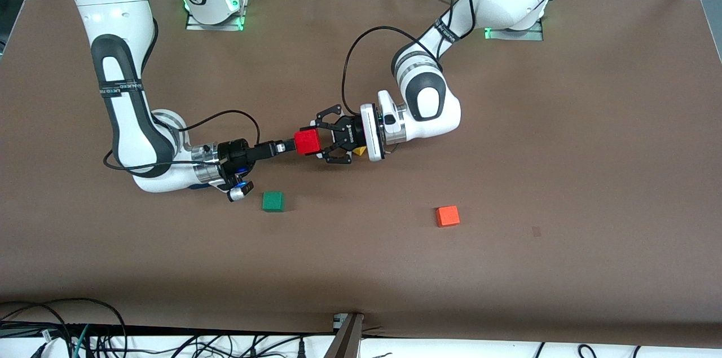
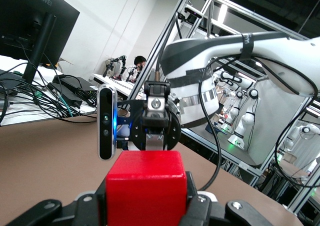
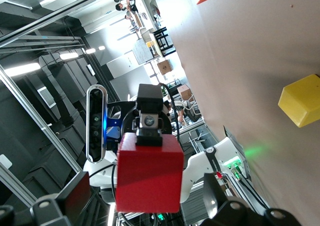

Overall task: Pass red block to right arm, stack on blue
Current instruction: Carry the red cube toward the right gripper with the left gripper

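My right gripper's open fingers leave gaps [image 3: 194, 192] beside the red block, so my right gripper should close on the block [image 1: 307, 142] before my left gripper opens and backs off.
The red block [image 1: 307, 142] hangs in the air over the middle of the table. My left gripper [image 1: 322, 141] is shut on it, and its claw fingers [image 2: 60, 213] press two facing sides of the block [image 2: 146, 186]. My right gripper [image 1: 289, 146] faces it from the right arm's end and is open. Its slim fingers [image 3: 75, 196] stand on either side of the block [image 3: 148, 173] with a gap on each side. The blue cube is hidden or out of view.
A green cube [image 1: 273, 201] lies on the brown table near the left arm's wrist. An orange cube [image 1: 447, 216] lies in front of the right arm. A yellow cube [image 1: 359, 150] lies on the table under the left gripper.
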Controlling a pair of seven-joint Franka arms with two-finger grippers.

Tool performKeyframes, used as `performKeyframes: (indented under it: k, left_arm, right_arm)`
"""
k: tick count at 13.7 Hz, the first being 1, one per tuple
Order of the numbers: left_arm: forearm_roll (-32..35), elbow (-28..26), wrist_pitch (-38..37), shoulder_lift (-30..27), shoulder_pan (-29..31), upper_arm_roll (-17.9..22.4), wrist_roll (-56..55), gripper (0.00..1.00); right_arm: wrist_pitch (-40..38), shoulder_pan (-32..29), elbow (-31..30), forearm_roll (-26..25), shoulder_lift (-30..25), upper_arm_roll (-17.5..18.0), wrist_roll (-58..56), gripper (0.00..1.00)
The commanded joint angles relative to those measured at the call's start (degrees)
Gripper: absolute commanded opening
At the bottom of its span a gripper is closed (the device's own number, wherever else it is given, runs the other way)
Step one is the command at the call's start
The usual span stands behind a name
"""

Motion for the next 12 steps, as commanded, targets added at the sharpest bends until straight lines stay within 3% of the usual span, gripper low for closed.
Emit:
performKeyframes:
  k: [1, 2, 3, 4, 5, 7, 9, 10, 11, 12]
  left_arm:
    - [-2.7, 2.4, 0.5, 1.4, -1.7, 0.6, 1.9, 0.00]
    - [-2.7, 2.4, 0.5, 1.8, -1.7, 0.5, 1.9, 0.00]
    - [-2.8, 2.5, 0.5, 1.9, -1.7, 0.5, 2.0, 0.00]
    - [-2.9, 2.5, 0.5, 1.9, -1.7, 0.5, 1.8, 0.00]
    - [-3.2, 2.5, 0.4, 1.8, -1.6, 0.5, 1.8, 0.00]
    - [-3.3, 2.5, 0.4, 1.9, -1.7, 0.5, 1.8, 0.00]
    - [-3.3, 2.5, 0.4, 2.0, -1.8, 0.5, 1.8, 0.00]
    - [-3.5, 2.5, 0.4, 2.0, -1.7, 0.5, 1.8, 0.25]
    - [-4.7, 2.5, 0.3, 1.9, -1.6, 0.5, 1.8, 0.99]
    - [-6.9, 2.5, 0.2, 1.8, -1.6, 0.5, 1.8, 1.00]
  right_arm:
    - [1.4, 0.1, -2.6, 1.7, -1.7, 0.4, -1.5, 1.00]
    - [2.0, 0.3, -2.6, 1.7, -1.7, 0.4, -1.4, 0.97]
    - [2.0, 0.3, -2.6, 1.7, -1.9, 0.4, -1.4, 0.75]
    - [2.0, 0.3, -2.6, 1.7, -2.0, 0.4, -1.5, 0.58]
    - [1.9, 0.3, -2.6, 1.7, -2.1, 0.4, -1.4, 0.17]
    - [1.8, 0.3, -2.7, 1.7, -2.1, 0.4, -1.3, 0.14]
    - [1.7, 0.2, -2.6, 1.7, -2.1, 0.4, -1.3, 0.03]
    - [1.7, 0.2, -2.6, 1.7, -2.1, 0.3, -1.3, 0.02]
    - [1.8, 0.2, -2.5, 1.6, -2.1, 0.3, -1.3, 0.02]
    - [1.7, 0.2, -2.5, 1.6, -2.1, 0.3, -1.3, 0.02]
